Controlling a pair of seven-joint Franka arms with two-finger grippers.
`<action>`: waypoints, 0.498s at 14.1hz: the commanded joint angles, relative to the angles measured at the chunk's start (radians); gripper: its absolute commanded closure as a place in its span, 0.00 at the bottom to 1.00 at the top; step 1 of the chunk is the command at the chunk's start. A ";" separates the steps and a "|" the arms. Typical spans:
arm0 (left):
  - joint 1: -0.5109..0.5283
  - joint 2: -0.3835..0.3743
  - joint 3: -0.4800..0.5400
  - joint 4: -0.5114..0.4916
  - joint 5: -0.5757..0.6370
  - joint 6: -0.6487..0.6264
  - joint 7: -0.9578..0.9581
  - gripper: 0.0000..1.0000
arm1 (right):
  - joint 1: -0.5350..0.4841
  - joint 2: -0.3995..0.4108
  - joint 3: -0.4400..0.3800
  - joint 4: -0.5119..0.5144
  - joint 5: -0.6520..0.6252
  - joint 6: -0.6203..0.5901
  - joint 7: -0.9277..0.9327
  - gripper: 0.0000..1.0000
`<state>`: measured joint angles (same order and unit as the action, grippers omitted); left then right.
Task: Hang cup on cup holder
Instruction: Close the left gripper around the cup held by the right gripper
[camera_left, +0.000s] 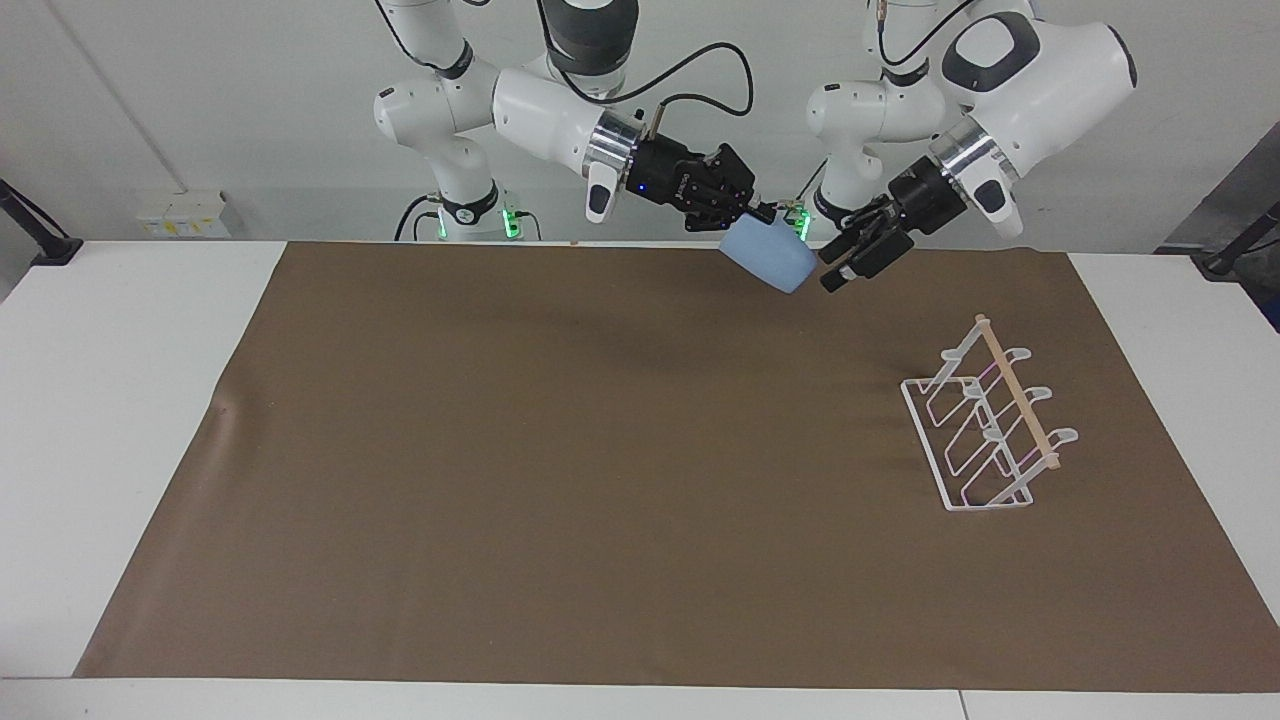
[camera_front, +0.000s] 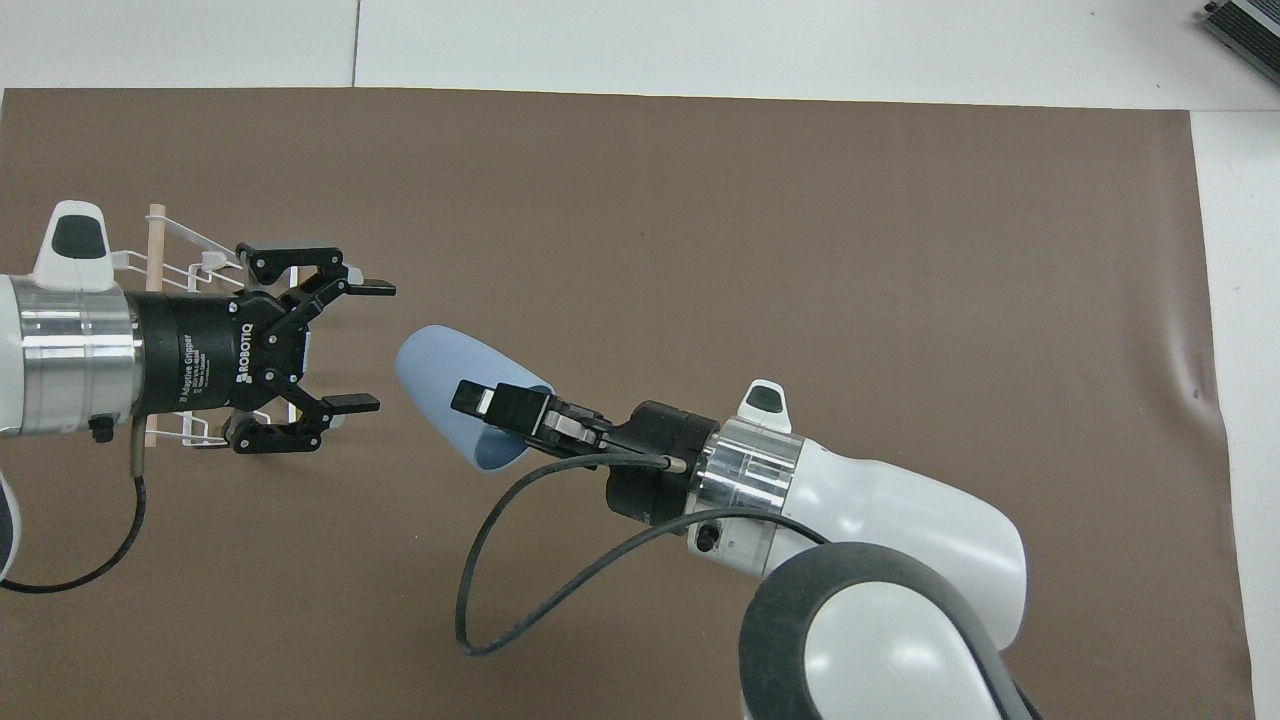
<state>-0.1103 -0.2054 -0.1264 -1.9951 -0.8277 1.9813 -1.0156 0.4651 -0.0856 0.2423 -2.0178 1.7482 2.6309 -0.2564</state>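
The cup holder's white-tipped wire (camera_front: 214, 259) sticks out slanted, so the light-blue cup (camera_front: 451, 382) will hang tilted, base up, when I lower its opening over the wire's tip.
My right gripper (camera_left: 752, 222) is shut on the rim of the light-blue cup (camera_left: 768, 262) and holds it tilted in the air over the brown mat, well in from its edges. In the overhead view the right gripper (camera_front: 492, 402) holds the cup (camera_front: 435, 370) with its closed base pointing at my left gripper (camera_front: 372, 346). My left gripper (camera_left: 838, 276) is open, in the air, a short gap from the cup's base. The white wire cup holder (camera_left: 1015, 400) with its wooden rod stands empty on the mat toward the left arm's end; in the overhead view the cup holder (camera_front: 156, 226) is partly hidden under the left gripper.
A brown mat (camera_left: 600, 450) covers most of the white table (camera_left: 120, 400). A black cable (camera_front: 500, 560) loops from the right wrist.
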 joint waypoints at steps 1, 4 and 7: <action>-0.025 0.014 0.011 0.010 -0.016 -0.001 0.031 0.00 | -0.008 -0.006 0.012 0.001 0.030 0.017 0.009 1.00; -0.041 0.027 0.010 0.010 -0.016 0.033 0.038 0.00 | -0.008 -0.006 0.012 -0.001 0.027 0.020 0.009 1.00; -0.058 0.037 0.010 0.010 -0.018 0.050 0.037 0.00 | -0.008 -0.006 0.012 -0.001 0.024 0.029 0.009 1.00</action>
<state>-0.1405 -0.1838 -0.1273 -1.9951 -0.8284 2.0081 -0.9922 0.4650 -0.0854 0.2423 -2.0179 1.7482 2.6385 -0.2558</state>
